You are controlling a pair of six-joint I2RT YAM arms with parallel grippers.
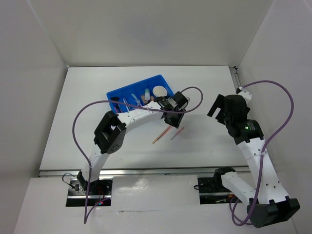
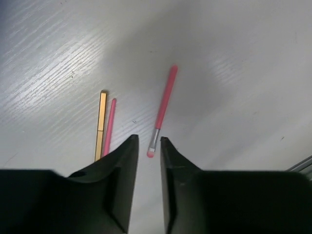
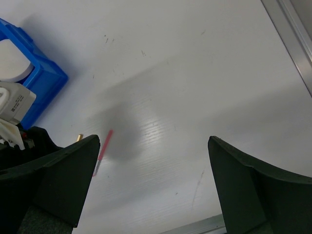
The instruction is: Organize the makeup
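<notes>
I should open my left gripper's empty fingers wider and then lower them around the brush (image 2: 158,126), because they hang almost closed above the tip of the pink brush (image 2: 150,154).
A pink brush with a silver ferrule (image 2: 163,109) lies on the white table, its tip between the fingertips of my left gripper (image 2: 148,141). That gripper is slightly open, empty, and hovers above it. A second pink brush (image 2: 109,126) and a gold stick (image 2: 101,124) lie side by side to the left. In the top view the pair (image 1: 161,135) and the brush (image 1: 177,133) lie just in front of the left gripper (image 1: 172,118). The round cream compact (image 1: 160,90) and pale tubes (image 1: 146,95) sit in the blue bin (image 1: 122,91). My right gripper (image 1: 218,106) is wide open and empty, over bare table (image 3: 153,141).
The blue bin's corner (image 3: 48,78) and the left wrist (image 3: 14,105) show at the left of the right wrist view. A metal rail (image 3: 292,39) runs along the table's right edge. White walls enclose the table on three sides.
</notes>
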